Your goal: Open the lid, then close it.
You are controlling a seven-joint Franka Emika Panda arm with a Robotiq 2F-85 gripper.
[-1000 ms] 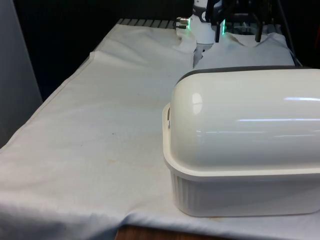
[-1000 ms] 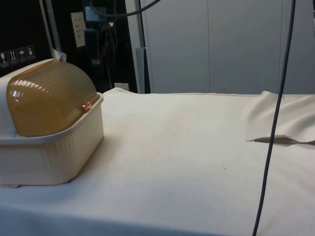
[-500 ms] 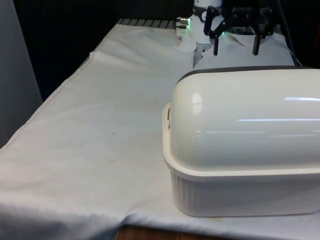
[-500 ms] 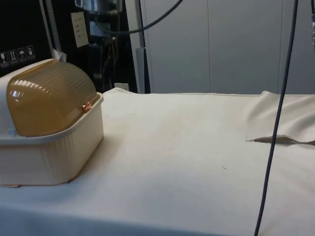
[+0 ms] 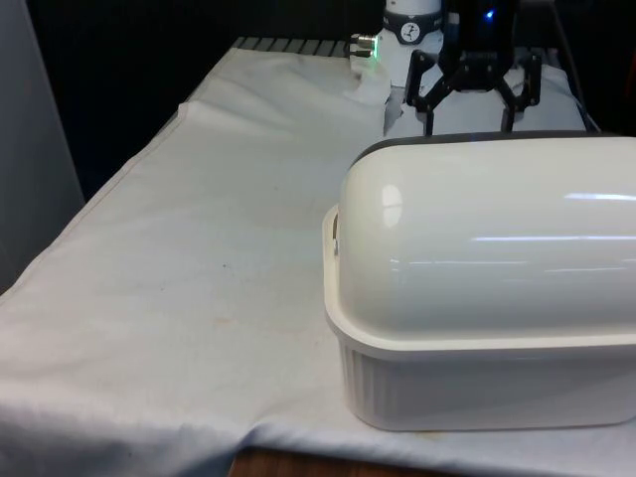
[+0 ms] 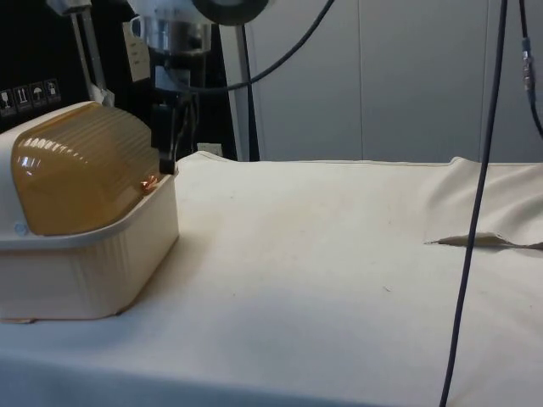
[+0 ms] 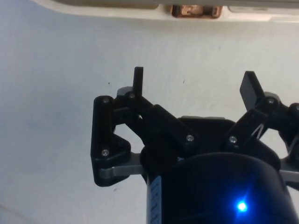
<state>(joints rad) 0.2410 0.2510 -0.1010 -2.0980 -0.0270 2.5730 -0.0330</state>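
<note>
My gripper is to lift the lid's handle, and the amber lid (image 7: 110,4) will then swing up and tuck under the bread box's back, because that back is a smooth rounded dome (image 5: 487,238).
A cream bread box (image 5: 477,378) stands at the front view's right, its back to that camera. In the side view its ribbed amber lid (image 6: 85,165) is down over the cream base (image 6: 93,271). A small copper handle (image 6: 148,182) sits at the lid's lower front edge, and it also shows in the wrist view as a copper tab (image 7: 196,10). My gripper (image 5: 469,121) hangs open just beyond the box, on the handle side. In the side view the gripper (image 6: 166,157) is right above and beside the handle. Nothing lies between the fingers (image 7: 138,80).
White cloth (image 5: 219,248) covers the table, with its edge running along the front view's left. A raised fold in the cloth (image 6: 479,240) lies at the side view's right. A dark cable (image 6: 473,212) hangs down in front of that camera.
The gripper has come down from above over the last second, from high over the table to just above the lid's handle. The box and lid have not moved.
</note>
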